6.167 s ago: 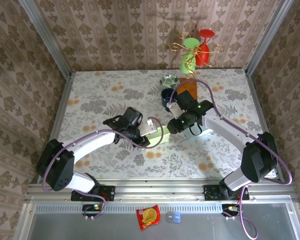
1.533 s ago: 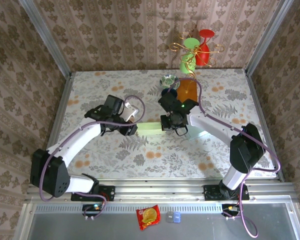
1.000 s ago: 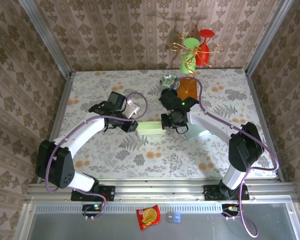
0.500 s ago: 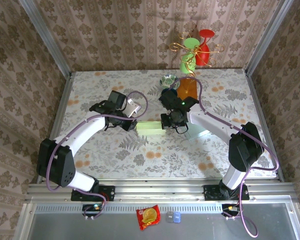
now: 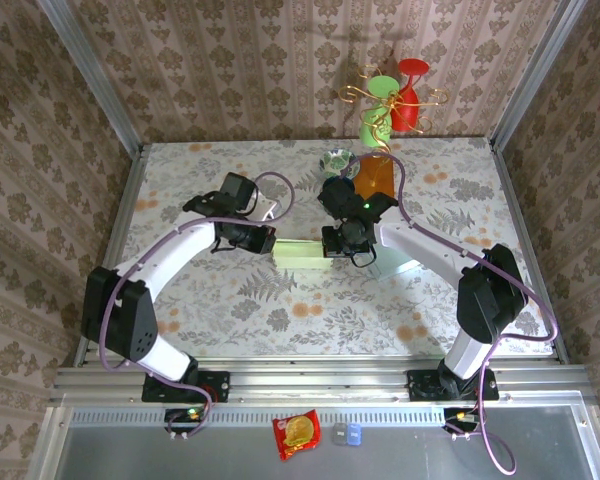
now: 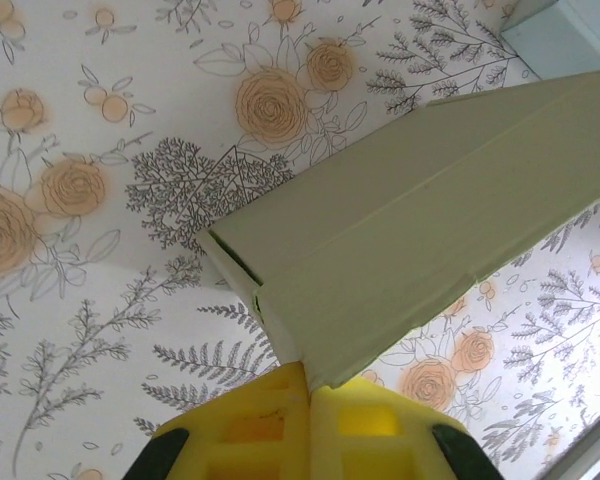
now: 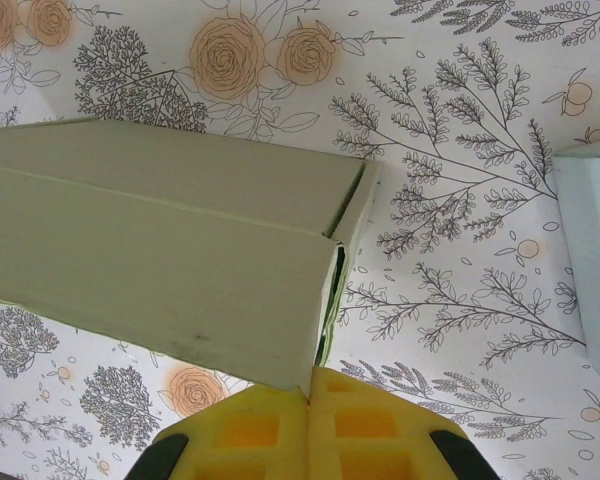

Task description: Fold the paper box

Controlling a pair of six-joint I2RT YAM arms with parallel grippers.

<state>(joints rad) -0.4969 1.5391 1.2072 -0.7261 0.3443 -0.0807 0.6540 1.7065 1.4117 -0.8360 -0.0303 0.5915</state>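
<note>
I should open my right gripper and straddle the paper box's whole end [image 7: 342, 255], since my fingers pinch only the paper box's corner [image 7: 306, 378] while its end flap gapes.
The paper box [image 5: 300, 254] is a long, pale green box with raised sides, mid-table between both arms. My left gripper [image 5: 271, 243] is at its left end; in the left wrist view the yellow fingers [image 6: 250, 430] are pressed together on a corner of the paper box [image 6: 420, 220], gripper [image 6: 310, 385] shut on it. My right gripper [image 5: 332, 246] is at the right end. The right wrist view has the paper box [image 7: 160, 250] with its open end flap toward me and the gripper [image 7: 308, 385] shut on its lower corner.
A pale blue box piece [image 5: 402, 266] lies just right of the right gripper, and its edge shows as a pale blue box piece [image 7: 595, 250]. Behind stand a dark cup [image 5: 331, 191], a patterned bowl [image 5: 337, 160], an orange sheet [image 5: 375, 180] and a mug tree [image 5: 390, 100].
The left gripper has closed onto the box's left end, and the left arm has swung slightly toward the back. The right arm and the box have barely moved.
</note>
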